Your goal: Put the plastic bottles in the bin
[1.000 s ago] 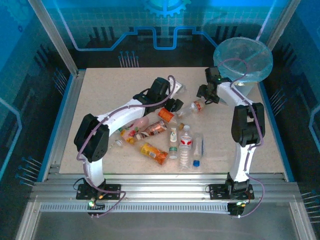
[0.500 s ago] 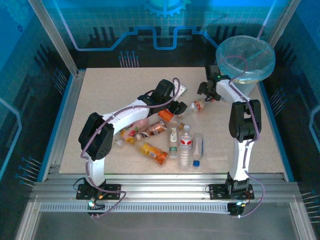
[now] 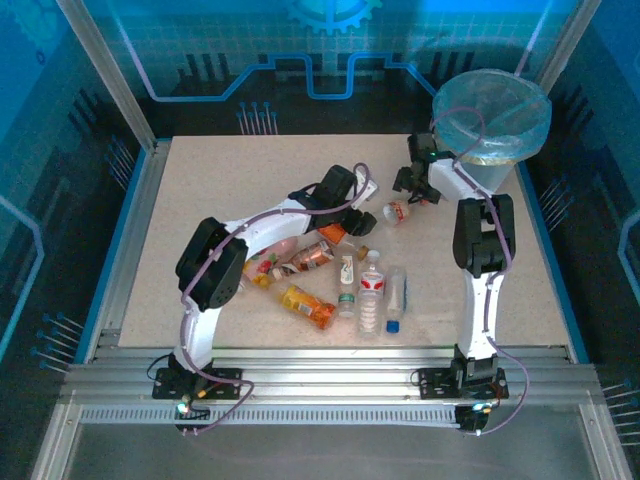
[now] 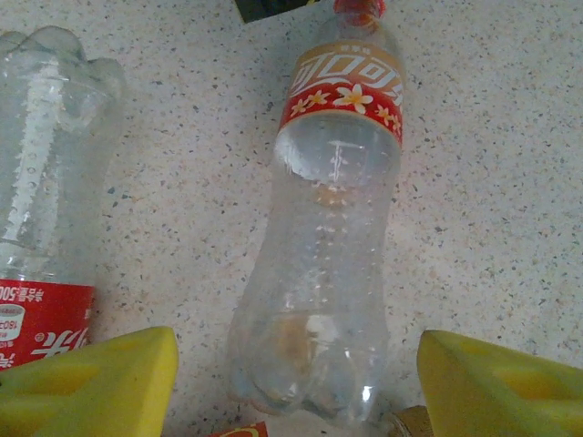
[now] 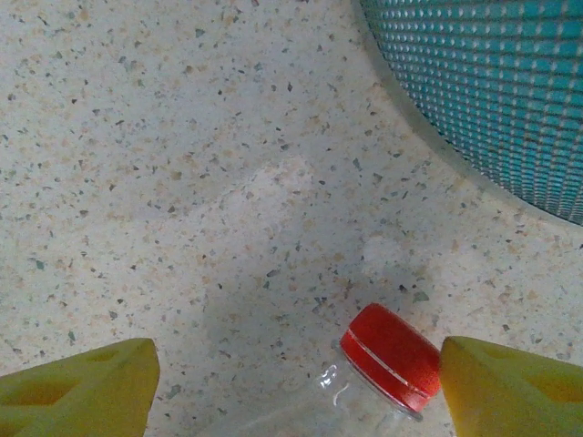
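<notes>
Next, my open right gripper centres over the bottle neck (image 5: 342,398) before it closes, because the red cap (image 5: 390,355) lies off-centre against a finger of that gripper.
A clear bottle with a red flowered label (image 4: 337,228) lies on the table (image 4: 510,182), its base between my left gripper's (image 4: 298,364) yellow fingers (image 4: 100,382). That gripper is open, with a gap on each side of the bottle. From above, this bottle (image 3: 397,212) lies between my left gripper (image 3: 358,212) and my right gripper (image 3: 412,190). My right gripper (image 5: 296,364) is open over a red cap (image 5: 392,355) on a clear bottle neck, close to its right finger (image 5: 510,391). The bin (image 3: 490,115) stands at the back right. Several more bottles (image 3: 320,275) lie mid-table.
A second clear bottle with a red label (image 4: 41,182) lies just behind my left gripper. The bin's meshed wall (image 5: 492,91) is close beyond my right gripper. An orange bottle (image 3: 308,305) and a tall clear one (image 3: 371,292) lie toward the near edge.
My left arm has stretched to the right, bringing its gripper up to the red-labelled bottle. My right gripper has stayed near the bin and opened wider.
</notes>
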Controlling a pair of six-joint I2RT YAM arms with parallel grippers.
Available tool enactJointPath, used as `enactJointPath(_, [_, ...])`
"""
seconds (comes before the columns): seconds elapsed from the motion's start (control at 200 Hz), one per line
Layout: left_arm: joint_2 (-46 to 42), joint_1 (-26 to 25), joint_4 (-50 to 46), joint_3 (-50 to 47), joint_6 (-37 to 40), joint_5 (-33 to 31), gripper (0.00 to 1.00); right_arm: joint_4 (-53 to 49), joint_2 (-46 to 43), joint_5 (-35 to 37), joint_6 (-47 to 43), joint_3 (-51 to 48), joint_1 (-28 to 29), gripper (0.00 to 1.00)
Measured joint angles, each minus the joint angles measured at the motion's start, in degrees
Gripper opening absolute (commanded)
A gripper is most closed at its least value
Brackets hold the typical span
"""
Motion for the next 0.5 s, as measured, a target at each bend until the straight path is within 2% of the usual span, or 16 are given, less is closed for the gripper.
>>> enactJointPath(0.25, [0.6,-0.1,-0.3,1.0,-0.1,0.6,0.70,-1.3,0.4,-0.1,0.4,0.6,0.1,0.89])
enactJointPath(0.325, [0.7,-0.2,-0.3,1.1,-0.1,1.0,0.70,-1.6,0.4,0.0,0.5,0.6,0.3,0.94])
enactJointPath(0.35, [0.7,-0.2,-0.3,1.2,-0.2,1.1,0.70,-1.7,0.4,0.0,0.5,0.6,0.4,1.00])
enactJointPath(0.455, [0.9,-0.2,-0.3,1.2,-0.3,2.1,0.70,-2.3,0.4,0.0,1.0,0.6,0.8,1.00])
enactJointPath(0.5, [1.2,-0.2,-0.2,1.2,-0.5,2.8,0.70,-2.6,0.4,0.0,1.1,0.6,0.9,0.95])
